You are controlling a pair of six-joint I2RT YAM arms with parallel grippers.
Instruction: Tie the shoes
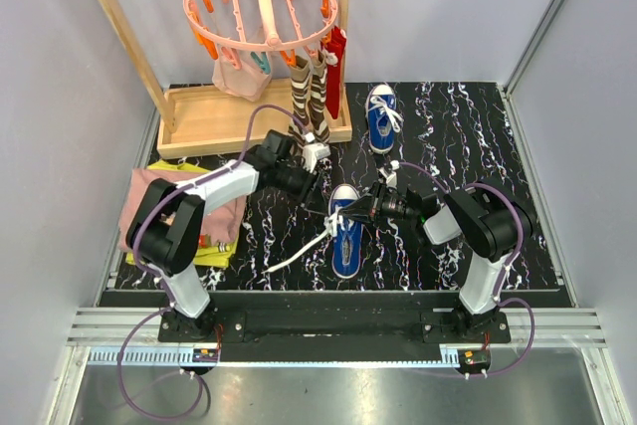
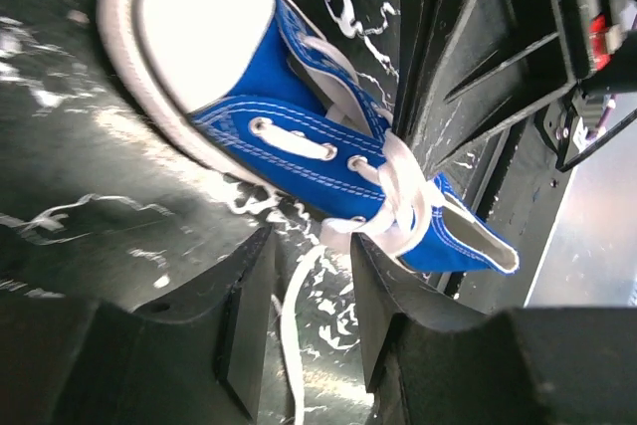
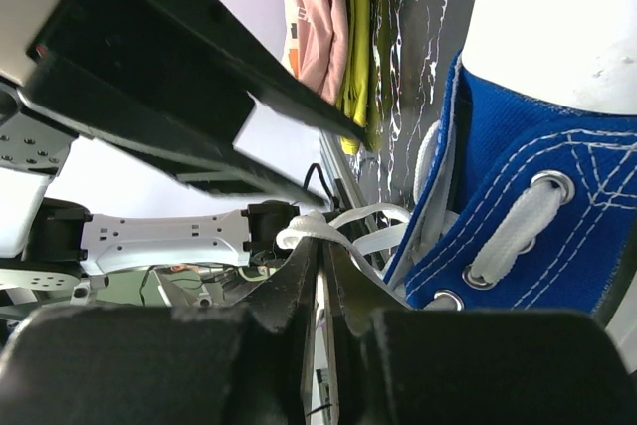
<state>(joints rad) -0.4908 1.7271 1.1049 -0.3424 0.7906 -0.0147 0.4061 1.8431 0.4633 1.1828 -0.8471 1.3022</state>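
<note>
My left gripper should take the lace loop from my right gripper, and my right gripper should reach across for the loose lace, because that loose lace trails on my left gripper's side.
One blue sneaker lies in the middle of the black marbled mat, with its white toe cap toward the back. The second sneaker lies at the back, apart from both arms. My right gripper is shut on a loop of white lace beside the near shoe. My left gripper is open by the shoe's left side. In the left wrist view a loose lace end runs between its spread fingers, below the shoe. That lace trails left over the mat.
A wooden rack with a tray base stands at the back left. It holds a pink round peg hanger with socks hanging from it. A pile of pink and yellow clothes lies at the left edge, under the left arm.
</note>
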